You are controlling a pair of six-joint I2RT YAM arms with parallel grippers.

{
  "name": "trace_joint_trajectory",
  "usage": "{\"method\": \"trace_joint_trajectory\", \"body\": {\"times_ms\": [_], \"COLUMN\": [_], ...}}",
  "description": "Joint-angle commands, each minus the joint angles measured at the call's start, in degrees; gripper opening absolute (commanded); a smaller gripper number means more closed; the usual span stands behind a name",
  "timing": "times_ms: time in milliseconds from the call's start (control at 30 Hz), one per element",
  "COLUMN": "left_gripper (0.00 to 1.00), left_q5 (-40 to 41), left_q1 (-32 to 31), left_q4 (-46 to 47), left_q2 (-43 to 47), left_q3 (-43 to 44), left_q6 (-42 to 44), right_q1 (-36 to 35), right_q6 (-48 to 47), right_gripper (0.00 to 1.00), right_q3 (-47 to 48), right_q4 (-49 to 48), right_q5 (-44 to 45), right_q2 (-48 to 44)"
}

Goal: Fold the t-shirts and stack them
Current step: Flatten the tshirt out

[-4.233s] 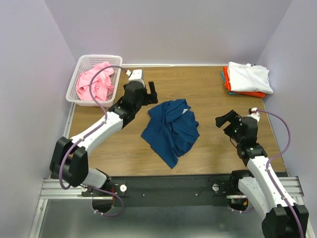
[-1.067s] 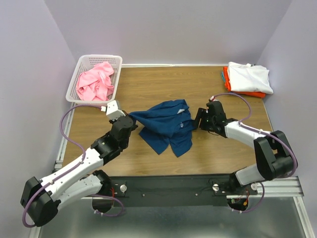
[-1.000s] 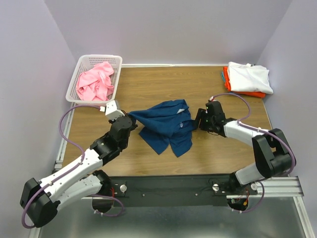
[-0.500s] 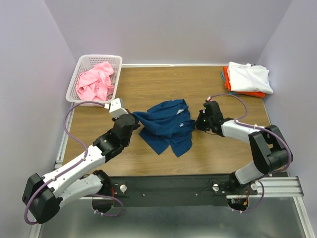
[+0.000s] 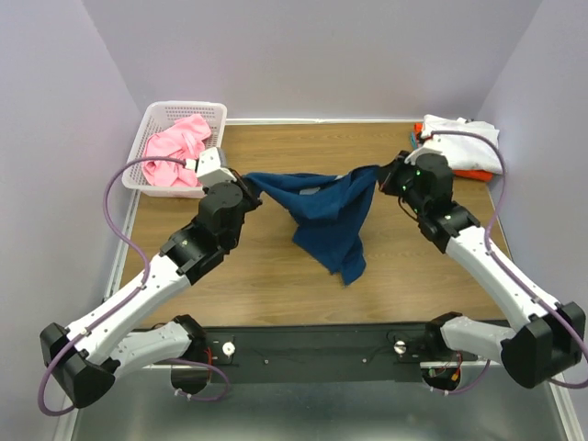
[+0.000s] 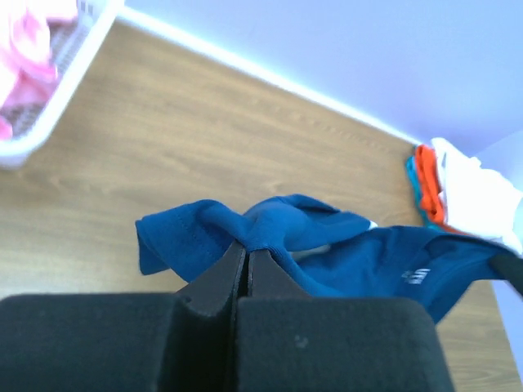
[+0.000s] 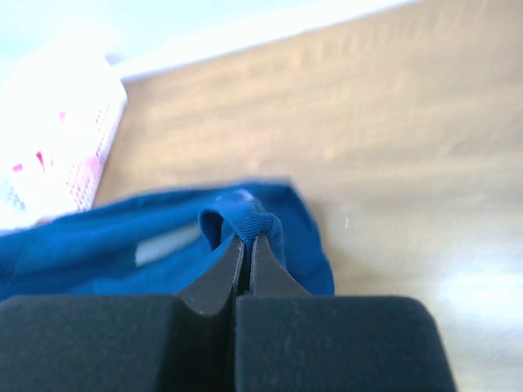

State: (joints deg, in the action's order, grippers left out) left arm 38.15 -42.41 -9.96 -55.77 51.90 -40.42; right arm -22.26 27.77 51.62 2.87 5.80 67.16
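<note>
I should lift the navy blue t-shirt's shoulders high with both grippers and swing its lower part (image 5: pixel 334 243) flat toward the table's back (image 5: pixel 308 145) before folding, because it hangs bunched to a point.
A navy blue t-shirt (image 5: pixel 328 213) hangs stretched above the table between both grippers, its lower part drooping to a point near the table's middle. My left gripper (image 5: pixel 246 183) is shut on its left end; in the left wrist view the cloth (image 6: pixel 327 249) bunches at the closed tips (image 6: pixel 248 249). My right gripper (image 5: pixel 379 176) is shut on its right end, and the right wrist view shows a ribbed blue hem (image 7: pixel 249 222) pinched at the tips (image 7: pixel 247 238). A pink t-shirt (image 5: pixel 177 151) lies crumpled in the basket. White, orange and teal t-shirts (image 5: pixel 462 145) lie stacked at the back right.
The white lattice basket (image 5: pixel 157 116) stands at the table's back left corner. The folded stack sits near the table's right edge (image 5: pixel 503 216). Purple walls close in the back and sides. The arm bases and a black rail (image 5: pixel 312 342) run along the near edge.
The right gripper closed on the shirt's right end. Both arms then rose, the right one also moving towards the back, lifting the navy shirt off the table and stretching it between them.
</note>
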Motion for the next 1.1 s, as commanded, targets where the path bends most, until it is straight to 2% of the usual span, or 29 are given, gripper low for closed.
{"method": "trace_joint_trajectory", "body": {"times_ms": [0, 167, 200, 233, 367, 533, 800, 967, 1067], "left_gripper": [0.00, 0.00, 0.00, 0.00, 0.00, 0.00, 0.00, 0.00, 0.00], "left_q5": [2.63, 6.74, 7.28, 7.29, 1.94, -2.55, -2.03, 4.55, 2.47], "left_q1": [0.31, 0.49, 0.58, 0.58, 0.49, 0.58, 0.58, 0.75, 4.87], "left_q4": [1.17, -1.38, -1.29, -1.29, 4.67, 4.77, 6.08, 9.51, 8.39], "left_q2": [1.01, -0.92, -1.27, -1.27, -0.57, -1.01, -2.94, -7.06, -12.07], "left_q3": [8.18, 18.48, 25.29, 26.57, 32.11, 40.02, 44.07, 45.39, 48.02], "left_q6": [8.25, 14.22, 16.50, 17.74, 24.24, 28.91, 32.68, 36.29, 35.34], "right_q1": [-0.15, -0.24, -0.24, -0.24, -0.24, -0.24, -0.24, -0.24, -0.24], "right_q6": [-6.05, -11.23, -14.20, -14.23, -16.69, -19.59, -22.40, -25.39, -27.24], "right_gripper": [0.01, 0.01, 0.01, 0.01, 0.01, 0.01, 0.01, 0.01, 0.01], "right_q3": [7.87, 18.15, 26.17, 26.26, 37.56, 47.95, 57.36, 63.24, 65.80], "right_q4": [5.56, 10.21, 13.01, 13.03, 16.19, 19.53, 20.77, 20.68, 20.59], "right_q5": [7.81, 10.89, 12.29, 12.30, 10.90, 4.33, -0.79, 3.85, 6.58], "right_q2": [-3.51, -4.75, -5.10, -5.10, -6.07, -5.81, -2.56, 5.15, 9.21]}}
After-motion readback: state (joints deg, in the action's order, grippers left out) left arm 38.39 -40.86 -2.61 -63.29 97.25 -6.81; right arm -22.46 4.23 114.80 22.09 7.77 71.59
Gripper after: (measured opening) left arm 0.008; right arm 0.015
